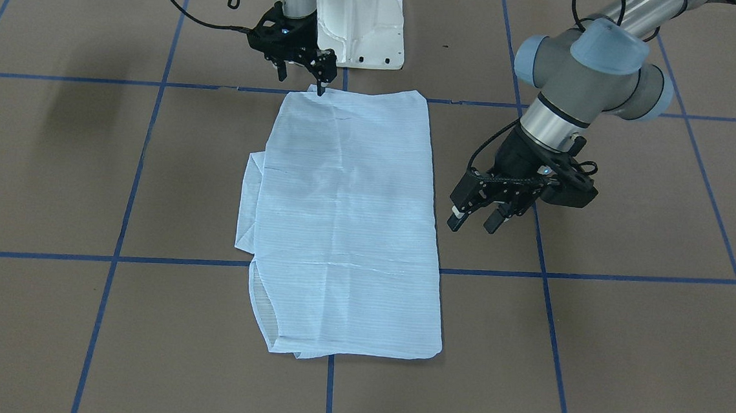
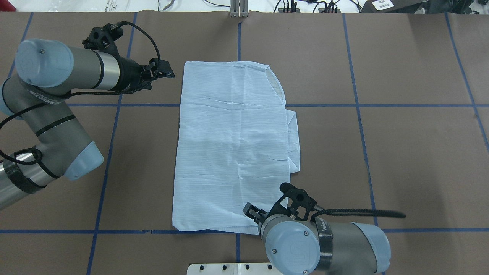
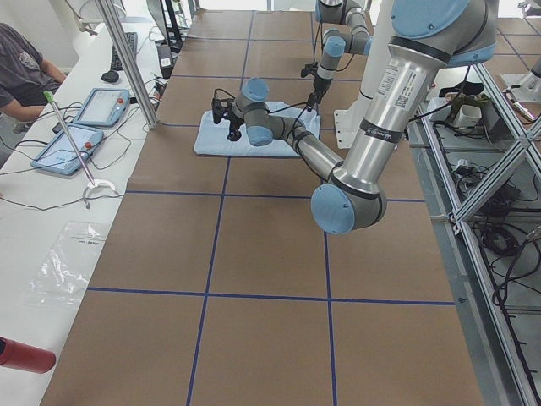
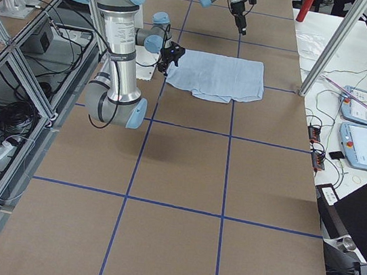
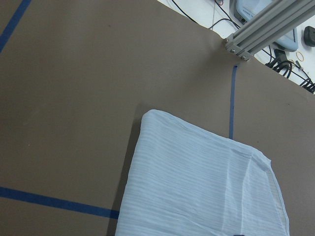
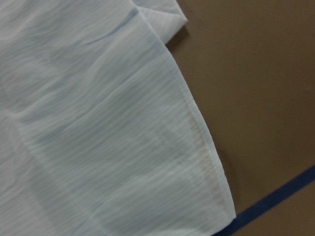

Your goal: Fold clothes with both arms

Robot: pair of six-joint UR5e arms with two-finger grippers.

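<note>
The shirt lies long and flat, so it should fold in half when the robot carries the shirt's near edge [image 1: 359,93] across, while its far half [image 1: 347,302] stays down.
The clothes are one light-blue striped shirt [image 1: 348,218] [image 2: 233,145], folded into a long flat rectangle on the brown table. A folded layer sticks out along its side toward the robot's right [image 2: 294,141]. My left gripper [image 1: 473,223] [image 2: 170,72] hovers open beside the shirt's left edge near the far corner, touching nothing. The left wrist view shows that far corner of the shirt [image 5: 197,182]. My right gripper [image 1: 302,82] [image 2: 252,213] is open at the shirt's near edge, hovering just above the hem. The right wrist view shows only the shirt's hem [image 6: 98,123], no fingers.
Blue tape lines [image 1: 163,260] divide the table into squares. The white pedestal base [image 1: 362,18] stands just behind the shirt's near edge. An aluminium post [image 2: 239,9] rises at the far edge. A side bench holds tablets [image 3: 84,118], with a person [image 3: 21,59] seated there.
</note>
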